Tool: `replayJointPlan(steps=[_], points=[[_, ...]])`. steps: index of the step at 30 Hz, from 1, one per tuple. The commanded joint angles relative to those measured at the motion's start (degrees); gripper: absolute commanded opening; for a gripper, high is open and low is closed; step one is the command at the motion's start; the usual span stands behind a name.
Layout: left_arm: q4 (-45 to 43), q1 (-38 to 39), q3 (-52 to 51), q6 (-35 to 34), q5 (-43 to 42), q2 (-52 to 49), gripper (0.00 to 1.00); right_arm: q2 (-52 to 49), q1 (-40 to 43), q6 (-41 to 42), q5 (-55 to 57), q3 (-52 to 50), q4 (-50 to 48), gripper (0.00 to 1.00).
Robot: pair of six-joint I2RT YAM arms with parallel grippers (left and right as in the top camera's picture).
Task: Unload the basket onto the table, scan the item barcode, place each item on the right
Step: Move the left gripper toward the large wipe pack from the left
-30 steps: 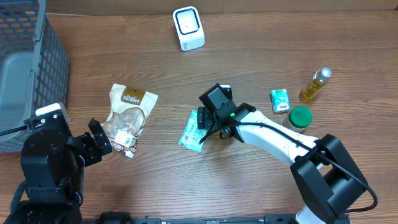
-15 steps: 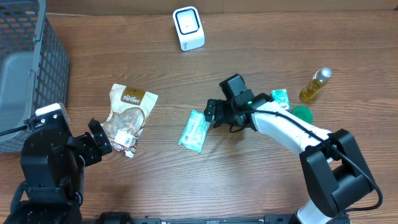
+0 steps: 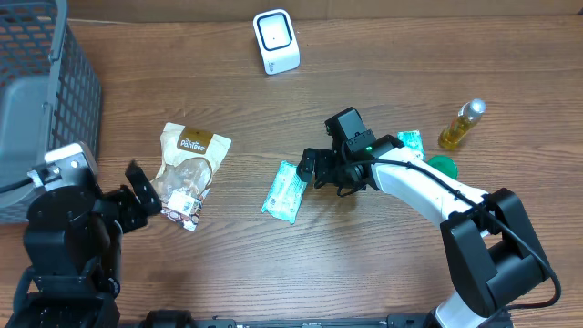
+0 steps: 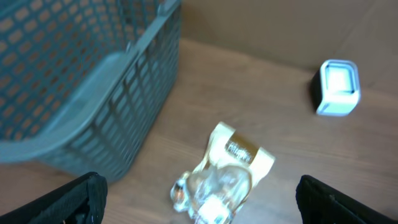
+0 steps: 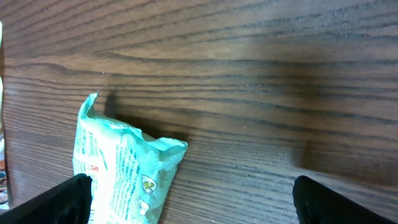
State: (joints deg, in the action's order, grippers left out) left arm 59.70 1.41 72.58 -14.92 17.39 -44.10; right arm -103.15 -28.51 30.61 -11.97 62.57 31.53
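I should use my left gripper to pinch the packet's edge point(image 3: 272, 190) facing the snack bag, because the teal packet point(image 3: 287, 191) lies flat beside my right gripper's open fingers.
A teal packet point(image 3: 285, 190) lies flat at the table's middle. Its near end fills the lower left of the right wrist view as the teal packet point(image 5: 118, 168). My right gripper point(image 3: 316, 171) stands open just right of it, and in its own view the right gripper point(image 5: 199, 205) holds nothing, with the left fingertip point(image 5: 68, 199) beside the packet. A white barcode scanner point(image 3: 276, 41) stands at the back. My left gripper point(image 3: 146, 196) is open next to a tan snack bag point(image 3: 189, 169). In the blurred left wrist view the snack bag point(image 4: 227, 180) lies ahead of the open left gripper point(image 4: 202, 208).
A grey basket point(image 3: 36, 100) fills the far left; its wall point(image 4: 74, 81) is close in the left wrist view. At the right stand a yellow bottle point(image 3: 462, 124), a small teal box point(image 3: 410, 146) and a green lid point(image 3: 441, 169), partly behind my right arm.
My right gripper has drawn back to the right off the teal packet, which stays where it lay. My left gripper has risen slightly.
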Motion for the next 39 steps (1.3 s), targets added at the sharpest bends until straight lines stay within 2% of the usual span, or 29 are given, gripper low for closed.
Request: replayJointPlan(steps=[1, 4, 8, 9, 10, 11, 16, 17, 19, 20, 21, 23, 29, 32, 39], points=[[-0.9, -0.3, 0.3, -2.0, -7.5, 0.1, 1.00, 0.3, 0.1, -0.7, -0.6, 0.4, 0.4, 1.00], [0.2, -0.3, 0.3, -1.8, -13.6, 0.1, 1.00, 0.3, 0.1, -0.7, -0.6, 0.4, 0.7, 1.00], [2.7, -0.3, 0.3, -2.0, -16.2, -0.4, 0.99, 0.3, 0.1, -0.7, -0.9, 0.4, 0.3, 1.00], [3.4, -0.3, 0.1, -2.3, -17.2, -0.7, 0.60, 0.3, 0.1, -0.7, -1.5, 0.4, 0.0, 1.00], [3.8, -0.3, -0.2, -2.3, -18.6, -1.1, 0.25, 0.3, 0.1, -0.7, -2.0, 0.4, -0.3, 1.00], [4.1, -0.3, -0.7, -2.3, -20.7, -1.6, 0.06, 0.3, 0.1, -0.7, -2.4, 0.4, -0.7, 1.00], [3.9, -0.3, -5.0, -2.2, -28.0, -5.1, 0.05, 0.3, 0.1, -0.7, -2.8, 0.4, -2.8, 1.00], [3.9, -0.2, -5.6, -2.2, -28.8, -6.1, 0.11, 0.3, 0.1, -0.7, -3.3, 0.4, -3.2, 1.00], [3.9, -0.2, -6.1, -2.3, -31.1, -8.8, 0.32, 0.3, 0.1, -0.7, -4.5, 0.4, -3.8, 1.00], [3.9, -0.2, -6.1, -2.3, -32.2, -9.9, 0.34, 0.3, 0.1, -0.7, -4.7, 0.4, -4.0, 1.00], [3.9, -0.2, -6.1, -2.3, -33.7, -11.2, 0.28, 0.3, 0.1, -0.7, -4.8, 0.4, -4.2, 1.00], [2.9, -0.2, -6.1, -2.3, -36.5, -13.5, 0.04, 0.3, 0.1, -0.7, -4.8, 0.4, -4.7, 1.00], [3.6, 1.7, -6.8, -2.8, -40.0, -23.7, 0.04, 0.3, 0.1, -0.7, -4.9, 0.4, -5.0, 1.00], [3.9, 4.7, -7.0, -0.7, -43.3, -29.8, 0.04, 0.3, 0.1, -0.7, -4.9, 0.4, -4.8, 1.00], [2.0, 10.5, -7.0, 0.8, -42.7, -41.6, 0.04, 0.3, 0.1, -0.7, -4.9, 0.4, -4.5, 1.00]])
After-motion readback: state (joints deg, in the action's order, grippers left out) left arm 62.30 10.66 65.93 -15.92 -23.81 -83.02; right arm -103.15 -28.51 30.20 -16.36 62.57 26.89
